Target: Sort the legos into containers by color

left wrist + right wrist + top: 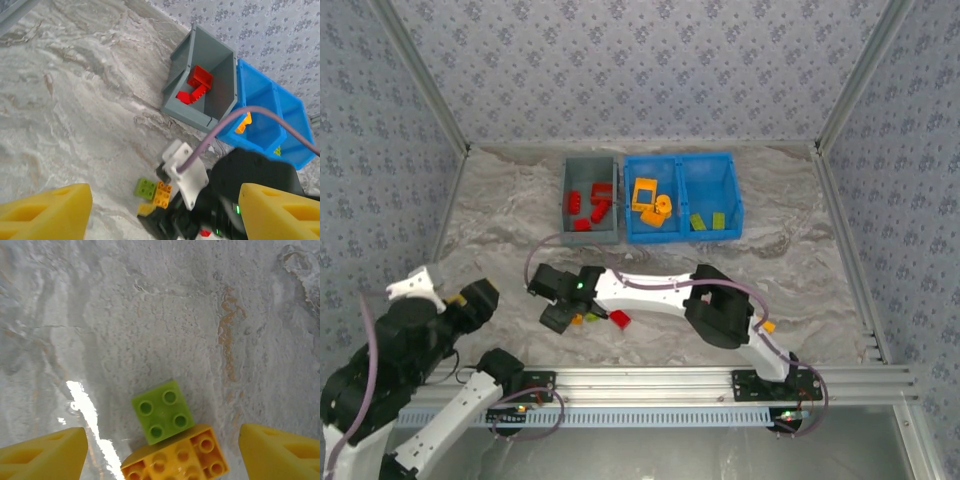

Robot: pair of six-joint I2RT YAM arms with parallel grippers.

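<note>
I should first move the lime green lego (163,411) into the blue container with my right gripper, because my right arm is in the way of my left gripper reaching the red lego (620,318).
A lime green lego (162,411) lies studs-up on the marbled table, touching an orange lego (176,461) just to its left. My right gripper (162,455) hangs open over them, its yellow fingers (45,454) wide on both sides and apart from both bricks. From above, the right gripper (546,301) is at centre-left, with a red lego (619,319) by its wrist. The gray container (590,200) holds red legos. In the blue container (682,197), orange ones fill the left compartment and green ones the right. My left gripper (165,207) is open and empty, looking at the same bricks (146,187).
The right arm (720,310) stretches across the near table from its base at the lower right. The left arm (400,340) sits folded at the lower left. Patterned walls and metal rails bound the table on all sides.
</note>
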